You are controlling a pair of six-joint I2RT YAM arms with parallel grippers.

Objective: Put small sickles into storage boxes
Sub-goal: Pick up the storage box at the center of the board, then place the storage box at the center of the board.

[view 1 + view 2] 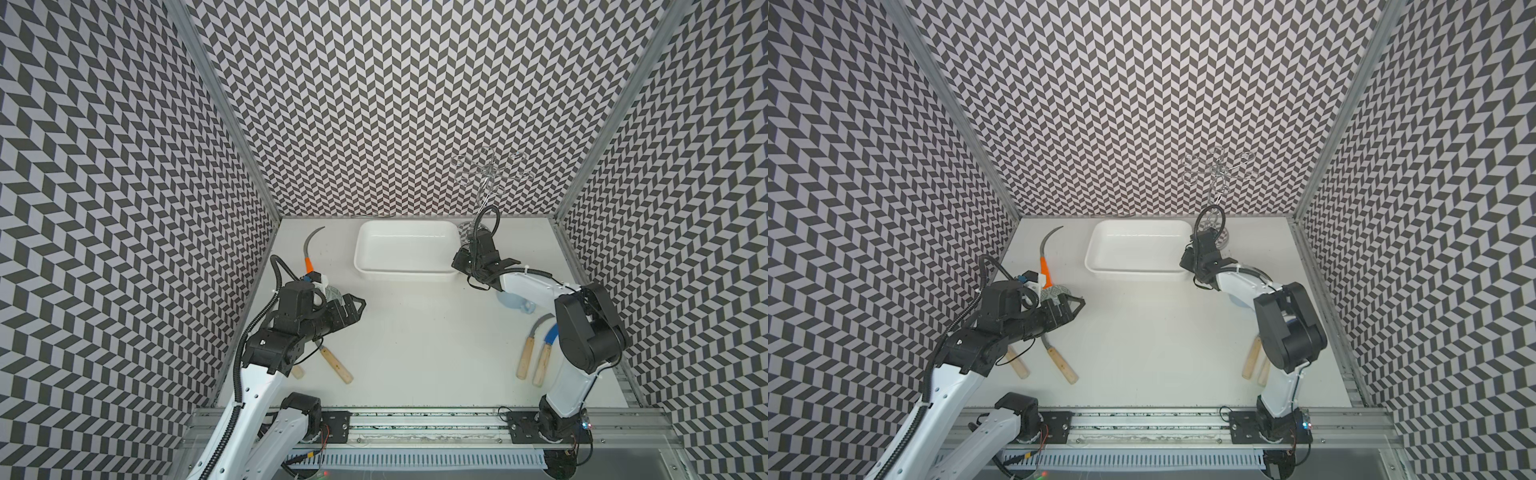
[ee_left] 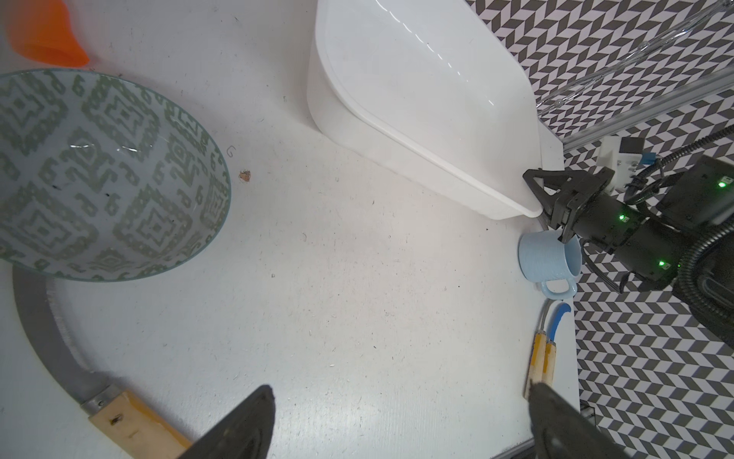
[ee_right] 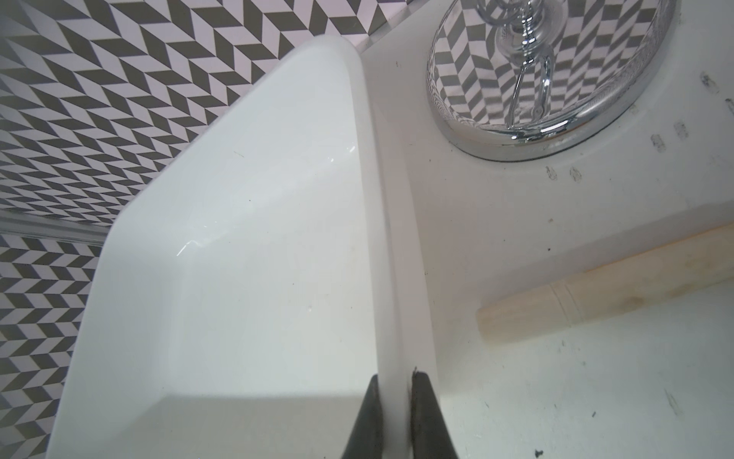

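Observation:
I am pinching the white storage box's rim (image 3: pixel 388 336) in my right gripper's fingers and the table's middle (image 1: pixel 424 320) is open, so I should keep pulling until the box stands there.
The white storage box (image 1: pixel 405 272) stands at the back of the table with nothing in it. My right gripper (image 3: pixel 395 379) is shut on the box's right rim (image 3: pixel 369 198) near its front corner. My left gripper (image 2: pixel 401 389) hangs open over bare table beside the bowl. A grey-bladed sickle with an orange handle (image 1: pixel 309 249) lies at the back left. A wooden-handled sickle (image 1: pixel 336 365) and a second handle (image 1: pixel 297 371) lie under the left arm. At the right lie a grey-bladed sickle (image 1: pixel 525 357) and a blue-bladed one (image 1: pixel 544 361). Another wooden handle (image 3: pixel 595 294) lies beside the box.
A grey patterned bowl (image 2: pixel 99 175) sits just beside the left gripper. A light blue mug (image 2: pixel 550 258) stands under the right arm, in front of the box. A chrome stand (image 1: pixel 490 166) rises at the back right; its base (image 3: pixel 536 79) is close to the box.

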